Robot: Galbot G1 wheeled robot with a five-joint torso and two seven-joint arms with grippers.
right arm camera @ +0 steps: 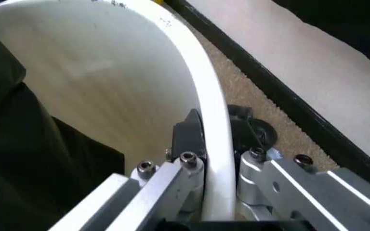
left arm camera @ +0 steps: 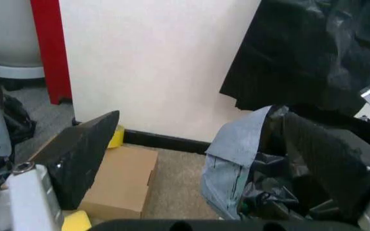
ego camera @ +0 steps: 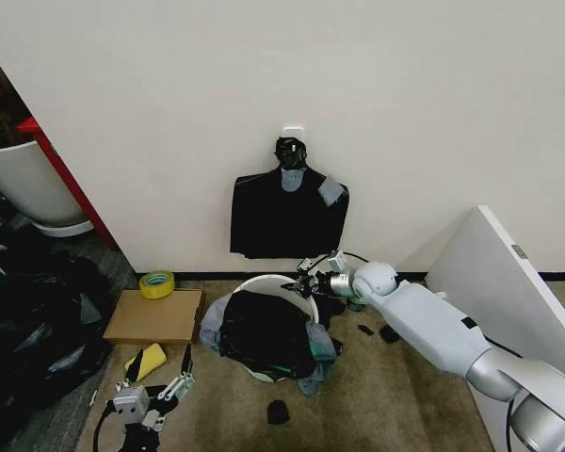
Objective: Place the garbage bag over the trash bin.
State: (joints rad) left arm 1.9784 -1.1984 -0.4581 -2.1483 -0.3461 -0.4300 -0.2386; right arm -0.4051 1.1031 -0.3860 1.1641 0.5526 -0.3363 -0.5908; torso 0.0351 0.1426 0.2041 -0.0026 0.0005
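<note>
I expect the garbage bag (ego camera: 262, 325) to reach back, covering the bin's far rim, when I pull it, since the bag's loose folds (ego camera: 281, 362) spill over the bin's near side.
The cream-white trash bin (ego camera: 264, 281) stands on the carpet near the wall. The black garbage bag (ego camera: 268, 331) lies in its mouth and spills over the near side, its grey-blue edge folded out. The far rim is bare. My right gripper (ego camera: 306, 281) is at that far rim. In the right wrist view the right gripper (right arm camera: 217, 144) straddles the bin's white rim (right arm camera: 207, 96), one finger inside and one outside, shut on it, with the bag (right arm camera: 18, 144) dark beside it. My left gripper (ego camera: 155, 388) is raised at the front left, open (left arm camera: 201, 120), facing the bag (left arm camera: 313, 144).
A knotted bundle of black bags (ego camera: 287, 212) hangs on the wall behind the bin. A cardboard box (ego camera: 155, 315) and a yellow tape roll (ego camera: 157, 283) lie left of it. Black scraps (ego camera: 278, 411) dot the carpet. A white board (ego camera: 508, 282) leans at the right. A large white tub (ego camera: 28, 184) stands far left.
</note>
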